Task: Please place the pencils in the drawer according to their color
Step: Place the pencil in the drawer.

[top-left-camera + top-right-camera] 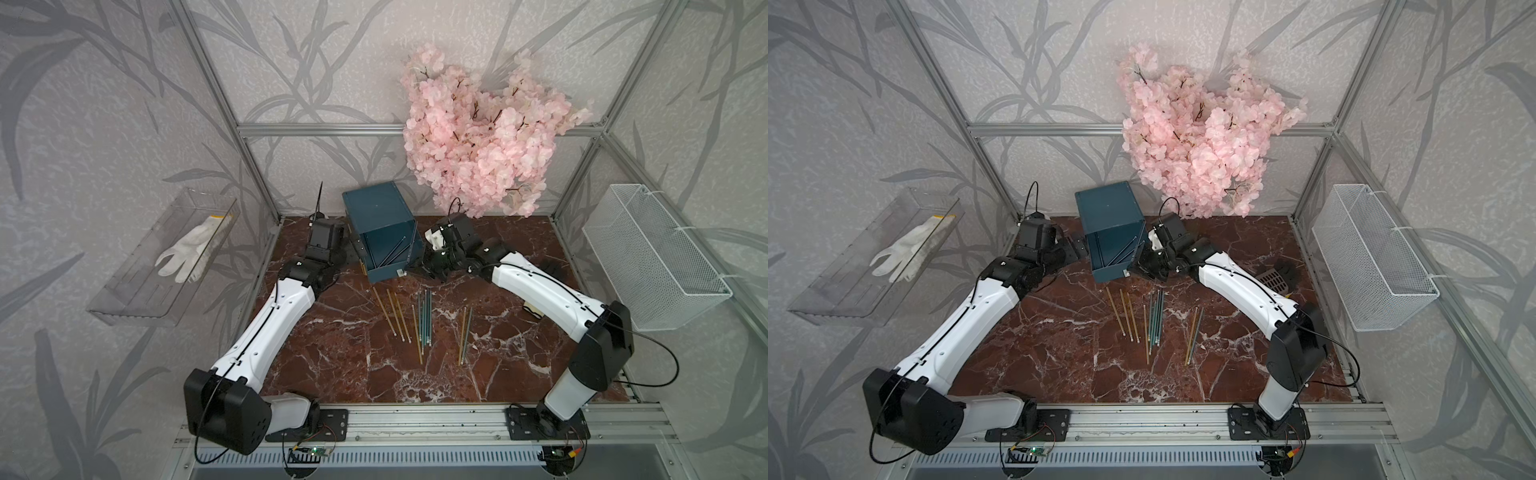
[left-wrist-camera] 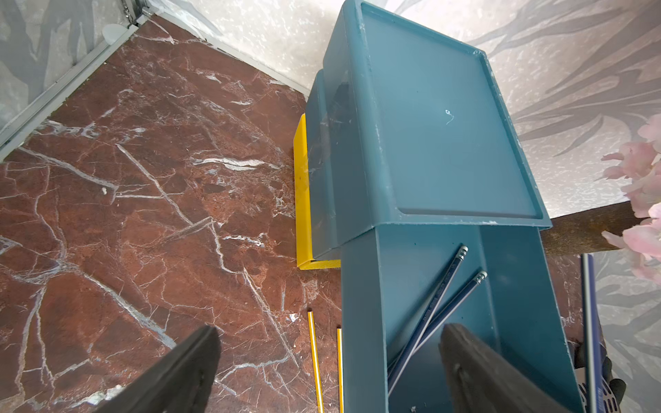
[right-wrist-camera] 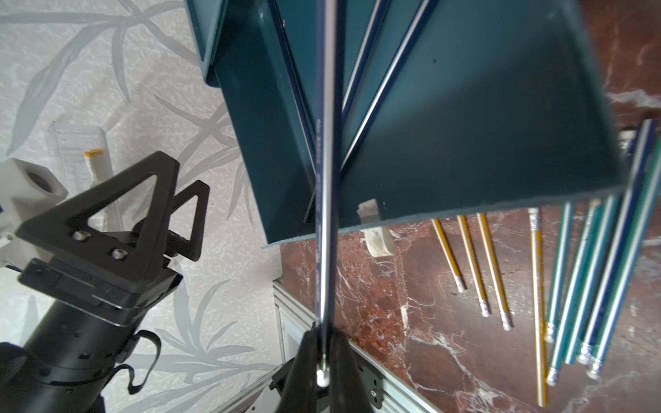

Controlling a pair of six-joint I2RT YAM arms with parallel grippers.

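The held navy pencil (image 3: 327, 172) points over the navy pencils in the drawer, so I keep moving my right gripper in until the pencil's eraser end passes the drawer's front edge (image 3: 427, 219).
The drawer chest (image 1: 376, 208) (image 1: 1108, 212) stands at the back of the table, dark teal, with its top drawer (image 2: 518, 321) pulled out. Three navy pencils (image 2: 440, 307) lie inside it. My left gripper (image 2: 329, 361) (image 1: 354, 248) is open, its jaws astride the drawer's left wall. My right gripper (image 3: 323, 357) (image 1: 422, 266) is shut on a navy pencil (image 3: 327, 178) that stands by the drawer's right side. Yellow pencils (image 1: 392, 311), teal pencils (image 1: 424, 320) and a mixed pair (image 1: 465, 332) lie in front. A yellow drawer (image 2: 302, 193) juts out low down.
Pink blossom branches (image 1: 478, 141) hang over the back right. A white wire basket (image 1: 652, 257) is on the right wall. A clear tray (image 1: 137, 299) holding a white glove is on the left wall. A dark grid-like thing (image 1: 1277, 276) lies behind the right arm.
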